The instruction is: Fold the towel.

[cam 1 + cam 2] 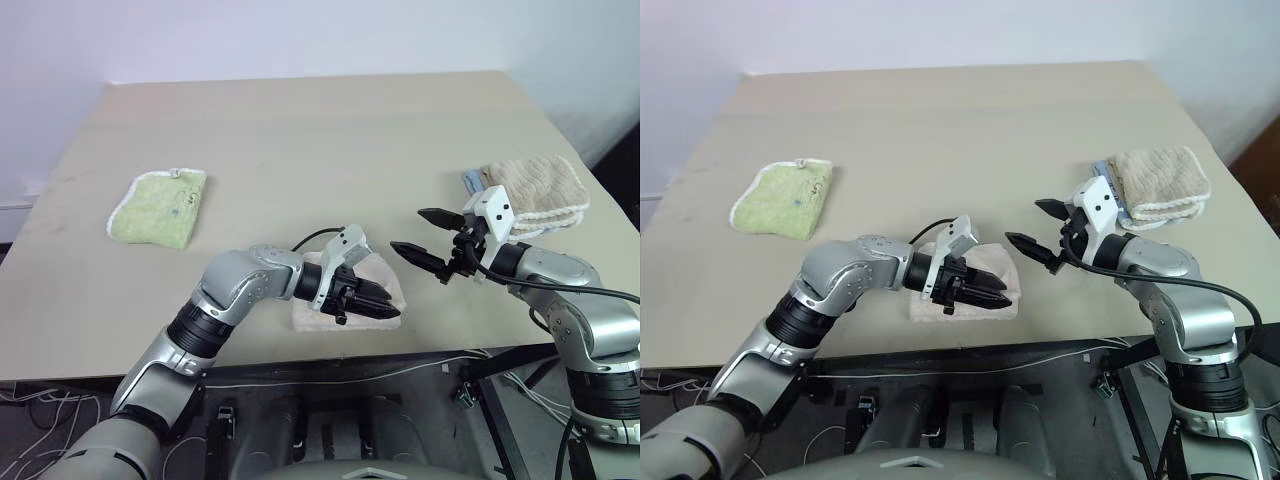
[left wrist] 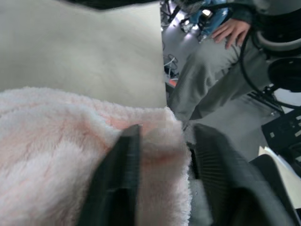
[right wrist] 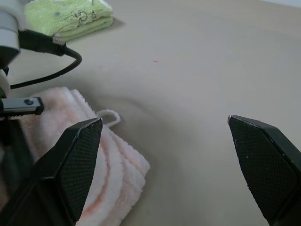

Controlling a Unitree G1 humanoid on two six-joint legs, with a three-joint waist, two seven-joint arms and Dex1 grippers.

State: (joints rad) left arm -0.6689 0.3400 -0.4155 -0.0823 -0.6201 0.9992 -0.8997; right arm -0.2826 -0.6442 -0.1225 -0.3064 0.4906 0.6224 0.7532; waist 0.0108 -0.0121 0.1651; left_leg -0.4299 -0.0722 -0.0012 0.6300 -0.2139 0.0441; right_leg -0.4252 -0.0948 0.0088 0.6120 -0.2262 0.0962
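Observation:
The robot's left gripper stretches across the pink towel to the towel's corner by the right gripper, so the robot should pull back and grip the towel by its opposite edge.
The pale pink towel lies folded into a small thick wad at the near edge of the table, its white loop sticking out on one side. My left gripper rests over the wad, pointing right. In the left wrist view its fingers stand apart across a corner of the towel; one finger lies on the pile and the other is clear of it. My right gripper hovers open just right of the towel, above the table, holding nothing.
A folded light green towel lies at the left of the table and a folded beige towel at the right. The left arm's black cable loops over the pink towel. A person sits beyond the table's edge.

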